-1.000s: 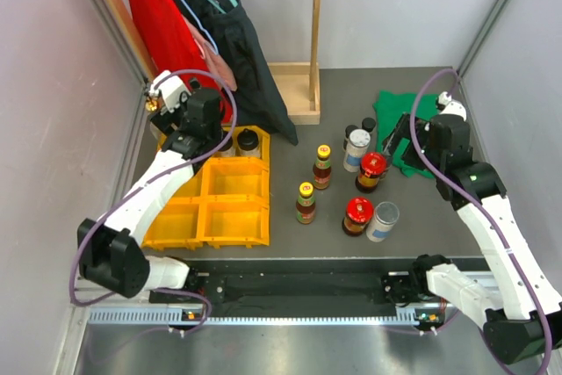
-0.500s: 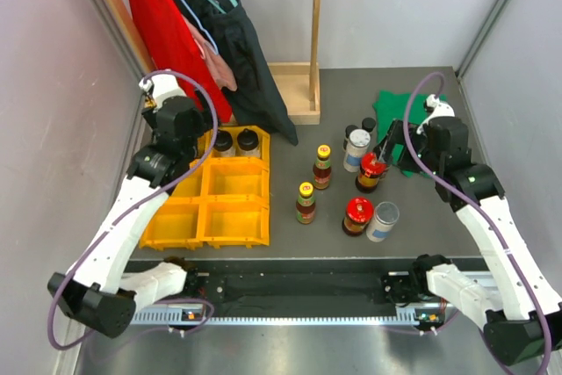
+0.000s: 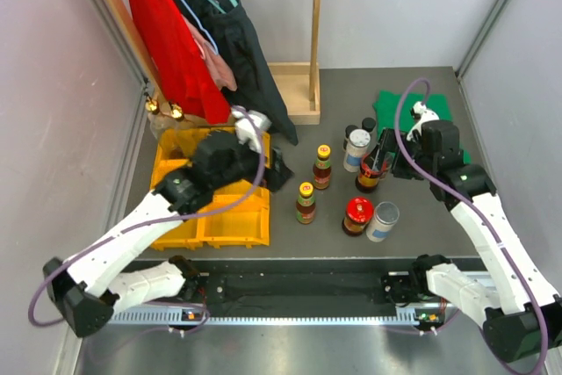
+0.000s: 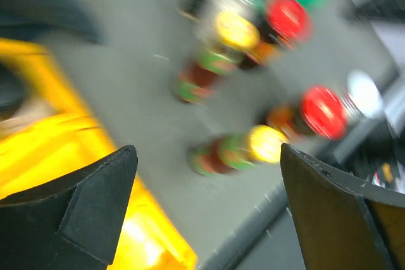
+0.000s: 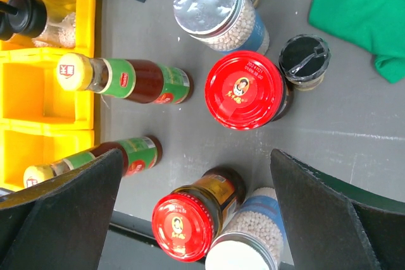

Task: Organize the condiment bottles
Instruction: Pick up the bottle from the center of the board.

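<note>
I should keep moving my open left gripper toward the front yellow-capped bottle point(image 3: 305, 209), which stands upright and clear of its neighbours, until the fingers straddle its cap point(image 3: 306, 190).
Condiment bottles stand grouped right of the yellow tray point(image 3: 230, 226): two yellow-capped sauce bottles point(image 3: 322, 164) point(image 3: 306, 202), two red-lidded jars point(image 3: 357, 215), and silver-lidded canisters point(image 3: 383, 220) point(image 3: 356, 148). My left gripper point(image 3: 279, 169) hangs open over the tray's right edge, nothing between its fingers. The blurred left wrist view shows a yellow-capped bottle point(image 4: 221, 153) below the left gripper point(image 4: 205, 156). My right gripper point(image 3: 376, 157) is open above the group. In the right wrist view one red-lidded jar point(image 5: 247, 90) stands ahead of the right gripper point(image 5: 196, 156) and another point(image 5: 190, 219) stands between its fingers, untouched.
A green cloth point(image 3: 413, 120) lies behind the right gripper. Two small black-capped jars point(image 3: 360, 127) stand behind the group. Gold-topped bottles point(image 3: 165, 110) stand at the tray's far left corner. Clothes point(image 3: 202, 50) hang from a wooden rack point(image 3: 312, 59) at the back. A black-capped jar point(image 5: 38, 20) stands in the tray.
My left arm swung from the tray's far left corner across the tray to its right edge, towards the bottles. The right gripper moved slightly left over the bottle group. Both stayed open.
</note>
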`<action>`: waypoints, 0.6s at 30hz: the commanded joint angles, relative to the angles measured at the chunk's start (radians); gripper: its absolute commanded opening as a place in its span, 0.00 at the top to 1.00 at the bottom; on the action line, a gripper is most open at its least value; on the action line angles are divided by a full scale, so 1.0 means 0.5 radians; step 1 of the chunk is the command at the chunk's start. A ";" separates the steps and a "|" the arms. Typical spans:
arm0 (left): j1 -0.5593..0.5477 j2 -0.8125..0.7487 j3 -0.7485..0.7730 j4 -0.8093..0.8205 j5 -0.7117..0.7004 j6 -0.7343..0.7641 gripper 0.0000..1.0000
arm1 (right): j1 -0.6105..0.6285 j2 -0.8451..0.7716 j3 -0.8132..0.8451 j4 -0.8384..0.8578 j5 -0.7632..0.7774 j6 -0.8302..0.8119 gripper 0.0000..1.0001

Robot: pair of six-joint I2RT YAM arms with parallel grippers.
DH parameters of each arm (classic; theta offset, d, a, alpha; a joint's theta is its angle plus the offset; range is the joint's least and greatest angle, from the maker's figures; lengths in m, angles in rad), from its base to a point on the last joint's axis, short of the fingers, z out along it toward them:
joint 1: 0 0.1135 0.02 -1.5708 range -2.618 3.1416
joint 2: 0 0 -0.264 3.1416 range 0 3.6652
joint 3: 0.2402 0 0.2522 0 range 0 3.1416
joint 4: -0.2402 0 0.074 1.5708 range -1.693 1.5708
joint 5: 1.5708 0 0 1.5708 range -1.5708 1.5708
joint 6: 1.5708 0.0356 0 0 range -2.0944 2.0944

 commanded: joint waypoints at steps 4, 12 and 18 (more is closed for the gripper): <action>-0.421 0.205 0.078 0.302 -0.141 0.166 0.01 | -0.029 -0.141 -0.001 0.123 -0.010 0.019 0.01; -0.501 0.233 -0.062 0.394 -0.301 0.145 0.01 | -0.029 -0.163 -0.078 0.126 0.026 0.151 0.01; -0.562 0.275 -0.188 0.606 -0.294 0.044 0.01 | -0.026 -0.166 0.069 -0.069 0.137 0.117 0.01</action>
